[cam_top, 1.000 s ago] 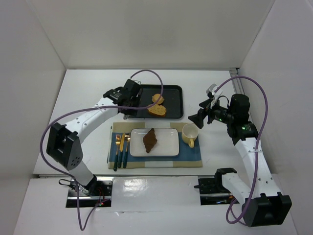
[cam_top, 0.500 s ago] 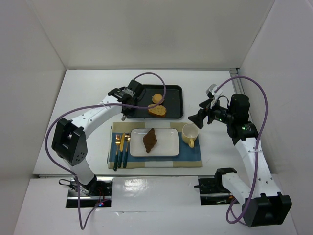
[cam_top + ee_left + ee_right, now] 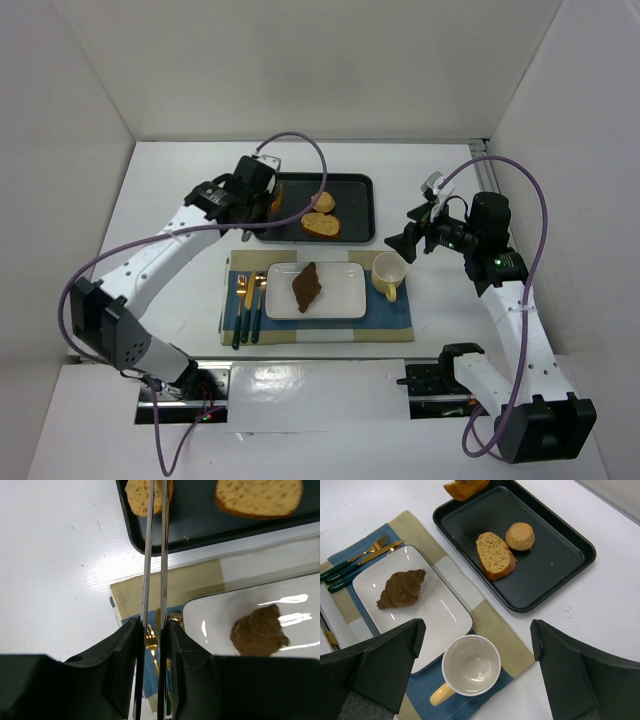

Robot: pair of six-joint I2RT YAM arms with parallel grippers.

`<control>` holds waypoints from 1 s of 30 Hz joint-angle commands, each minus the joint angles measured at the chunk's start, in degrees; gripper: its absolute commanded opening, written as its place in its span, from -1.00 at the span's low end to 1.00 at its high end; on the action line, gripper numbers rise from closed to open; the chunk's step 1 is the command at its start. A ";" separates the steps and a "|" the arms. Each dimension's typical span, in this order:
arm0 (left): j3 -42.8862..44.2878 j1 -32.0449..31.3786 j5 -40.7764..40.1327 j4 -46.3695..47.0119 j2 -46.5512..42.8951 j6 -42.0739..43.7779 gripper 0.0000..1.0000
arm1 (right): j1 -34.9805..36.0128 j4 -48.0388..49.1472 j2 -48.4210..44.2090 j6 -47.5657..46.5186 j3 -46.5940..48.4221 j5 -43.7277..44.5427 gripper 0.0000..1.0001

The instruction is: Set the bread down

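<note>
The tongs are pinching the bread piece [image 3: 277,197] and the plate's end [image 3: 281,289] near the knife is free, so the robot's left gripper should keep going there and let go beside the croissant.
My left gripper [image 3: 255,190] [image 3: 154,625] is shut on a pair of long metal tongs [image 3: 155,555]. The tongs' tips pinch a small bread piece [image 3: 137,495] over the near-left corner of the black tray [image 3: 355,195]. The piece also shows in the top view [image 3: 272,198] and in the right wrist view [image 3: 465,487]. A bread slice [image 3: 322,227] [image 3: 495,555] and a round roll [image 3: 322,202] [image 3: 520,536] lie on the tray. A white plate [image 3: 345,300] holds a brown croissant [image 3: 306,286]. My right gripper [image 3: 405,240] [image 3: 477,665] is open and empty above the mug.
A yellow mug [image 3: 388,274] [image 3: 470,666] stands on the blue and tan placemat [image 3: 395,315], right of the plate. A gold fork and knife [image 3: 245,300] lie on the mat's left side. White walls close in the table on three sides.
My left arm has swung left and risen with the tongs, and the pinched bread piece now shows at the tray's left edge. The right arm has not moved.
</note>
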 commanded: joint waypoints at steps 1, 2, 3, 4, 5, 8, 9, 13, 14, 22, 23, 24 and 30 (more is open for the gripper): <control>-0.03 -0.20 4.67 -1.15 -6.88 -1.57 -1.00 | -0.22 -0.09 -0.51 -0.72 2.11 -1.28 1.00; -0.65 -0.20 6.85 -1.68 -8.11 -1.57 -1.00 | -0.22 -0.09 -0.51 -0.72 2.11 -1.28 1.00; -1.26 -0.72 8.18 -1.68 -10.64 -2.09 -1.00 | -0.22 -0.09 -0.51 -0.72 2.11 -1.28 1.00; -2.83 -0.73 9.50 -1.68 -11.97 -2.10 -1.00 | -0.22 -0.09 -0.51 -0.72 2.11 -1.28 1.00; -3.81 -0.73 12.12 -1.68 -13.29 -2.10 -1.00 | -0.22 -0.09 -0.51 -0.72 2.11 -1.28 1.00; -7.58 -1.78 17.66 -2.21 -17.86 -2.63 -1.00 | -0.22 -0.09 -0.51 -0.72 2.11 -1.28 1.00; -8.46 -2.30 18.73 -3.08 -18.74 -2.63 -1.00 | -0.22 -0.09 -0.51 -0.72 2.11 -1.28 1.00; -12.42 -7.82 17.87 -5.11 -23.31 -6.13 -1.00 | -0.22 -0.09 -0.51 -0.72 2.11 -1.28 1.00; -13.12 -8.80 17.08 -5.72 -24.28 -6.66 -1.00 | -0.22 -0.09 -0.51 -0.72 2.11 -1.28 1.00; -16.65 -16.01 8.90 -13.27 -28.33 -12.20 -1.00 | -0.22 -0.09 0.02 -0.72 2.11 -1.28 1.00; -16.65 -16.54 8.90 -14.07 -28.86 -12.21 -1.00 | -0.22 -0.09 0.02 -0.72 2.11 -1.28 1.00; -16.65 -16.55 8.90 -14.08 -28.86 -12.21 -1.00 | -0.22 -0.09 0.02 -0.72 2.11 -1.28 1.00; -18.41 -16.55 8.90 -15.66 -28.78 -12.21 -1.00 | -0.22 -0.09 0.02 -0.72 2.11 -1.28 1.00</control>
